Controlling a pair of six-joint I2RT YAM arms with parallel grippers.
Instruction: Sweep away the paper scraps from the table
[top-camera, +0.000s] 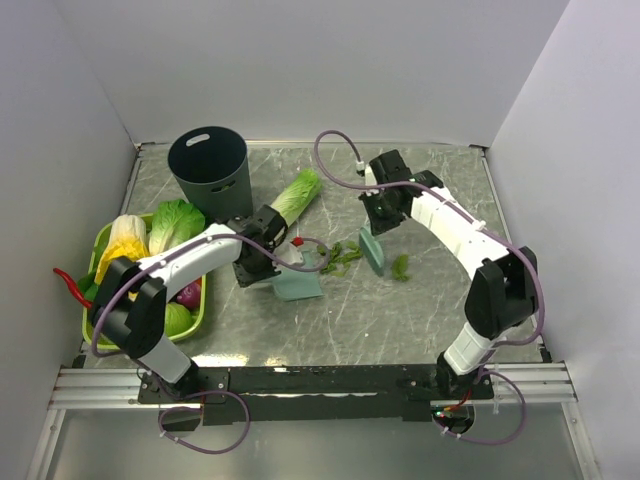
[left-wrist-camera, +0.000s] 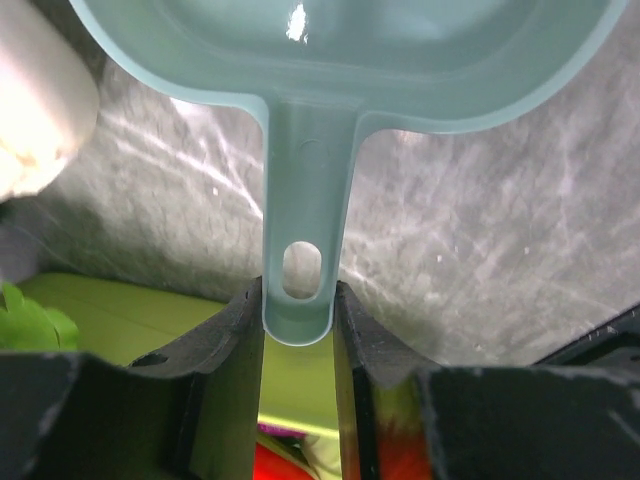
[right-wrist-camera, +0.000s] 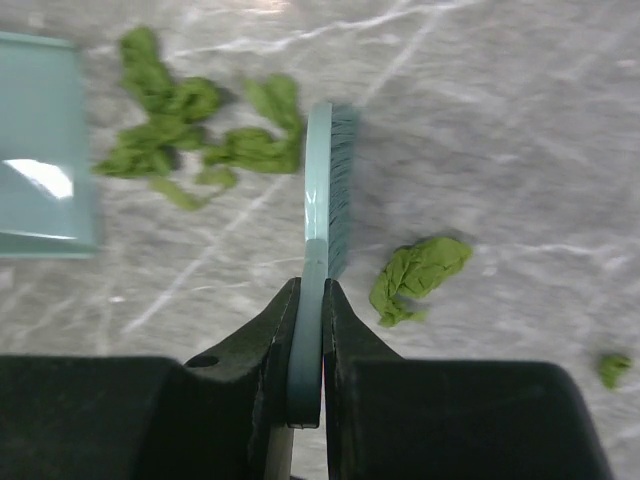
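The robot's left gripper should push the dustpan towards the brush (top-camera: 371, 252) to collect the bunched paper scraps (top-camera: 343, 257), which lie outside the dustpan's opening, before it goes to the bin.
Several dark-green paper scraps (top-camera: 340, 256) lie bunched on the grey marble table (top-camera: 420, 320), between the teal dustpan (top-camera: 297, 284) and the teal hand brush (top-camera: 372, 251). One more scrap (top-camera: 400, 267) lies right of the brush. My left gripper (top-camera: 260, 263) is shut on the dustpan's handle (left-wrist-camera: 305, 200), with the pan's mouth towards the scraps. My right gripper (top-camera: 378, 222) is shut on the brush's handle (right-wrist-camera: 320, 190), bristles down beside the bunch (right-wrist-camera: 180, 130). In the right wrist view the single scrap (right-wrist-camera: 420, 275) lies right of the bristles, a tiny scrap (right-wrist-camera: 612, 368) farther right, and the dustpan's edge (right-wrist-camera: 40, 150) at left.
A dark round bin (top-camera: 208, 170) stands at the back left. A long pale-green cabbage (top-camera: 298, 195) lies behind the dustpan. A lime-green tray (top-camera: 100, 240) of vegetables sits at the left edge, with a red chili (top-camera: 70, 285) hanging over it. White walls enclose the table.
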